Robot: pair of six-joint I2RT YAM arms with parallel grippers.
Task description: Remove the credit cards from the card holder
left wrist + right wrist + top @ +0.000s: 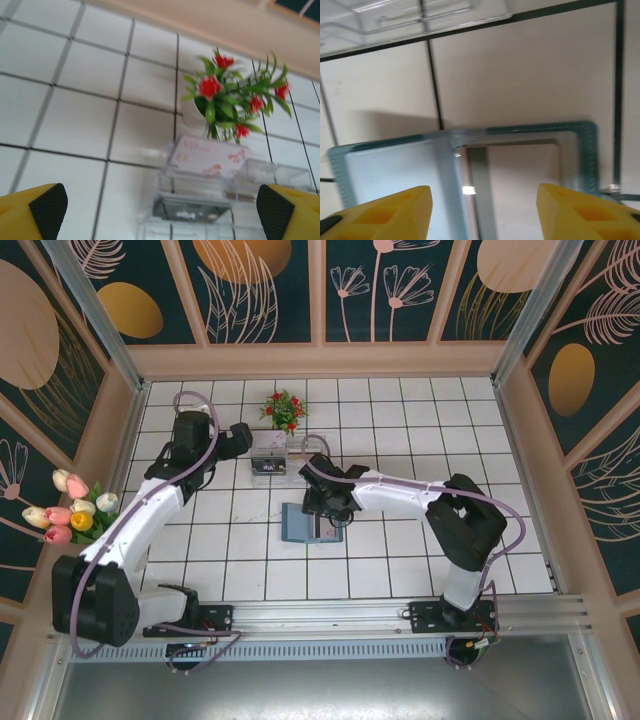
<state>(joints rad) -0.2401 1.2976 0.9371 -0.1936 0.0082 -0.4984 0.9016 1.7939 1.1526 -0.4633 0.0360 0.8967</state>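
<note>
My left gripper should work the credit card's free edge (466, 180) while my right gripper moves to the card holder's outer side (591, 157), because that edge of the card faces the card holder's fold.
The teal card holder (298, 523) lies open and flat on the white tiles in front of the arms. My right gripper (330, 512) hovers over its right half. In the right wrist view the yellow fingers (385, 215) stand apart above the card holder (385, 165), with nothing between them. A pale cream surface (525, 175), apparently a credit card, shows in its framed pocket beside a grey strip (482, 200). My left gripper (160, 215) is wide open, facing a clear rack (200, 225). The rack holds a pale credit card (207, 156) and a dark one (187, 210).
The clear acrylic rack (268, 457) stands just behind the card holder, with a small red-flowered plant (284, 410) beyond it. Artificial tulips (72, 506) sit on the left wall ledge. Wooden walls bound the tiled floor on three sides.
</note>
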